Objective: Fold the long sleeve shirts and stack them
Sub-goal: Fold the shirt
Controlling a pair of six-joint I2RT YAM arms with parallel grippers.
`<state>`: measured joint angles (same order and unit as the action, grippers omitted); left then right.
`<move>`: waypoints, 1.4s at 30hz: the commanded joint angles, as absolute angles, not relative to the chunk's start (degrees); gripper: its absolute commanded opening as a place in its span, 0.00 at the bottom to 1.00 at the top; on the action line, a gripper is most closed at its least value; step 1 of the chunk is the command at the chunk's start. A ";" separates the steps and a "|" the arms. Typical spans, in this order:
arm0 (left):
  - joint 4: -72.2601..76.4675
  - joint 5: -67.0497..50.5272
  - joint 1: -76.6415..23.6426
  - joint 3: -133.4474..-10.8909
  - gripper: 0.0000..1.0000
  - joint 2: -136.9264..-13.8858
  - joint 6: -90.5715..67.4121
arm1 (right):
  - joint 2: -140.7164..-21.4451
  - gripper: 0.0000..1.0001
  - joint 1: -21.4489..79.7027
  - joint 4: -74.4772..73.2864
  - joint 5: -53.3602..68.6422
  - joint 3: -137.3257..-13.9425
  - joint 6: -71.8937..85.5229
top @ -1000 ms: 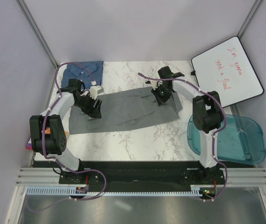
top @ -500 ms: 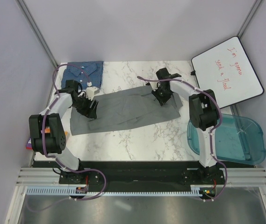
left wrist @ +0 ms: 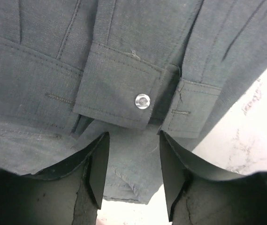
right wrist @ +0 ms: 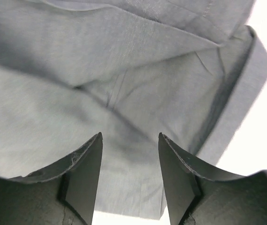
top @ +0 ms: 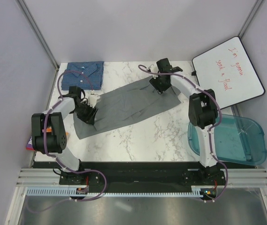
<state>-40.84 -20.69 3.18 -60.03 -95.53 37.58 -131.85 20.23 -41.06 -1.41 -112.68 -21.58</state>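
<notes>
I can see the grey shirt point(top: 127, 104) lying at a slant across the table, so my right gripper should pull its back end point(top: 171, 99) inward while my left gripper swings its near end toward me.
The grey long sleeve shirt point(top: 128, 105) lies folded into a long strip, slanting from the near left to the back right of the marble table point(top: 142, 138). My left gripper point(top: 87, 114) hangs over its near-left end, open, with a buttoned cuff point(left wrist: 142, 101) just ahead of the jaws point(left wrist: 133, 137) and flat cloth under them. At the strip's back-right end my right gripper point(top: 159, 86) is open too, with smooth grey cloth point(right wrist: 124, 93) beneath its gap point(right wrist: 130, 136). The blue checked shirt point(top: 82, 75) sits folded at the back left corner.
A whiteboard with red writing point(top: 228, 72) leans at the back right. A teal plastic bin point(top: 232, 140) stands off the table's right edge. A colourful book point(top: 29, 142) pokes out at the left edge by the left arm.
The right gripper has opened and let go of the grey shirt, shifting towards the back. The left gripper slid left and nearer. The shirt has swung into a steeper slant.
</notes>
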 commanded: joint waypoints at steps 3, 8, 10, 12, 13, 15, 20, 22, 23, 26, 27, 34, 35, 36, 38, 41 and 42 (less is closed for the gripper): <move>-37.18 -12.67 -6.74 -54.07 0.43 -98.61 37.88 | -117.26 0.59 20.30 -41.65 6.76 -107.50 -15.66; -37.53 -9.77 -18.25 -49.84 0.29 -100.81 32.45 | -112.42 0.57 19.52 -42.36 13.17 -100.48 -12.14; -40.68 -12.64 -20.03 -50.53 0.27 -99.76 32.61 | -110.75 0.56 19.34 -42.36 14.50 -98.80 -11.08; -45.75 -17.82 -25.03 -53.08 0.24 -99.32 29.63 | -109.96 0.55 18.99 -42.45 15.20 -96.77 -10.90; -47.53 -19.93 -27.05 -54.13 0.24 -99.32 28.92 | -109.86 0.54 18.98 -42.36 15.29 -96.16 -10.81; -50.26 -25.66 -33.55 -56.77 0.25 -97.04 28.22 | -109.95 0.53 18.90 -42.36 15.82 -94.49 -10.72; -50.80 -28.22 -35.52 -62.65 0.29 -89.05 22.24 | -114.24 0.45 19.42 -42.10 16.80 -93.78 -10.98; -48.71 -29.26 -33.24 -63.02 0.33 -82.64 20.49 | -116.62 0.42 20.04 -41.57 15.48 -95.00 -11.51; -47.73 -30.66 -30.18 -62.58 0.38 -80.18 19.78 | -119.42 0.40 20.82 -41.40 14.69 -96.92 -12.30; -46.76 -36.27 -22.45 -60.74 0.42 -73.05 18.90 | -123.21 0.35 22.49 -40.78 11.78 -100.71 -13.44; -46.41 -36.56 -20.93 -59.86 0.42 -71.47 18.90 | -125.66 0.34 22.93 -40.52 10.47 -101.42 -14.14; -43.95 -32.70 -13.98 -51.34 0.37 -56.26 23.46 | -134.64 0.33 27.24 -39.20 6.16 -112.30 -18.10; -44.21 -31.39 -13.97 -49.59 0.37 -55.12 24.77 | -136.65 0.33 28.81 -39.20 5.98 -113.89 -18.89; -44.73 -30.51 -13.89 -48.70 0.37 -55.11 26.35 | -137.63 0.33 29.70 -39.20 5.98 -115.56 -20.11; -45.44 -26.31 -13.89 -46.68 0.34 -58.16 33.29 | -140.34 0.35 32.94 -38.41 3.97 -120.05 -23.98; -46.14 -24.35 -14.06 -45.18 0.31 -65.36 43.13 | -140.89 0.38 36.63 -35.61 -1.19 -122.96 -29.25; -45.88 -24.26 -14.06 -45.35 0.30 -66.87 44.20 | -140.28 0.41 37.09 -34.46 -2.27 -123.05 -29.62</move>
